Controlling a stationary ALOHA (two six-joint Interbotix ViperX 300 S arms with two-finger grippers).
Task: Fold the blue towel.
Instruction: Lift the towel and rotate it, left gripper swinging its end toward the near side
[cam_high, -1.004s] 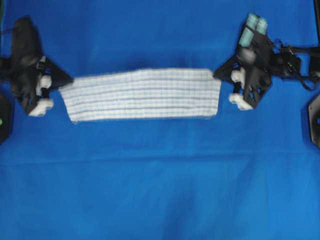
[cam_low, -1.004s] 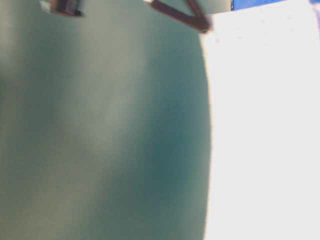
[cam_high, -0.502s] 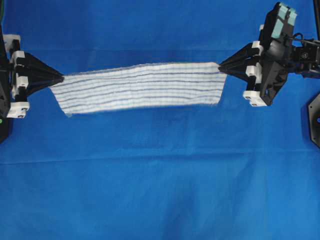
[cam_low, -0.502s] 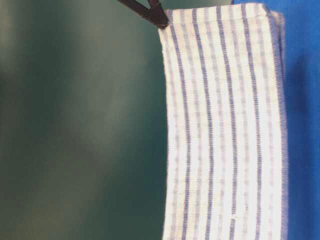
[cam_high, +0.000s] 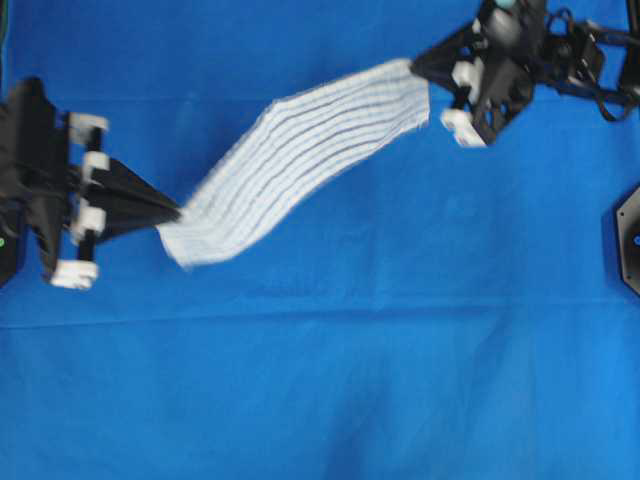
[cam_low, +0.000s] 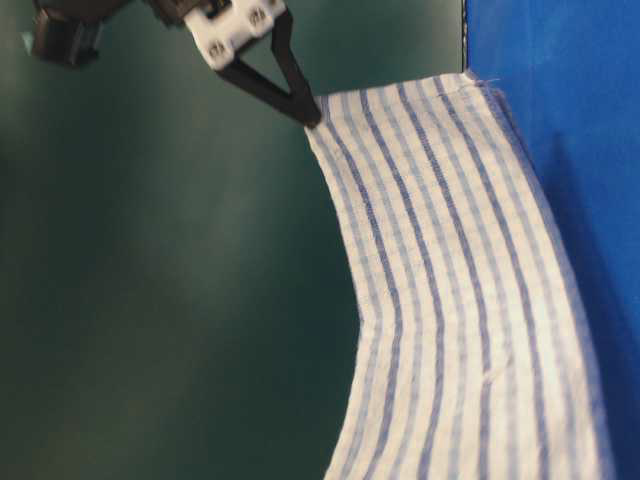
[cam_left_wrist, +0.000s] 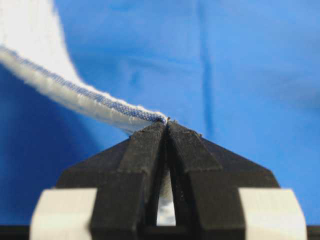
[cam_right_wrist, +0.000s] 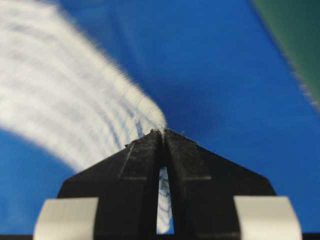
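Observation:
My two grippers are holding the white towel (cam_high: 298, 150) with blue stripes, which hangs at a slant from my left gripper to my right gripper, so next I turn it straight and lay it flat (cam_high: 345, 195) before both grippers open.
The towel (cam_high: 300, 150), white with thin blue stripes, is folded into a long band. It hangs in the air, stretched diagonally from lower left to upper right. My left gripper (cam_high: 178, 213) is shut on its lower-left end, and my right gripper (cam_high: 415, 66) is shut on its upper-right end. In the left wrist view the towel's folded edge (cam_left_wrist: 75, 95) runs away from the shut left gripper (cam_left_wrist: 166, 122). The right wrist view shows cloth (cam_right_wrist: 65, 100) pinched in the right gripper (cam_right_wrist: 162, 131). From table level, black fingers (cam_low: 296, 68) pinch a top corner of the curving towel (cam_low: 450, 280).
The plain blue table covering (cam_high: 320, 380) lies under everything, with a faint crease across the middle. Black arm bases sit at the right edge (cam_high: 630, 240) and the left edge (cam_high: 6, 250). A dark green wall (cam_low: 150, 300) stands behind.
The towel was stretched level between the grippers. Now the left gripper has come toward the front and inward, the right gripper has gone back and inward, and the band runs diagonally.

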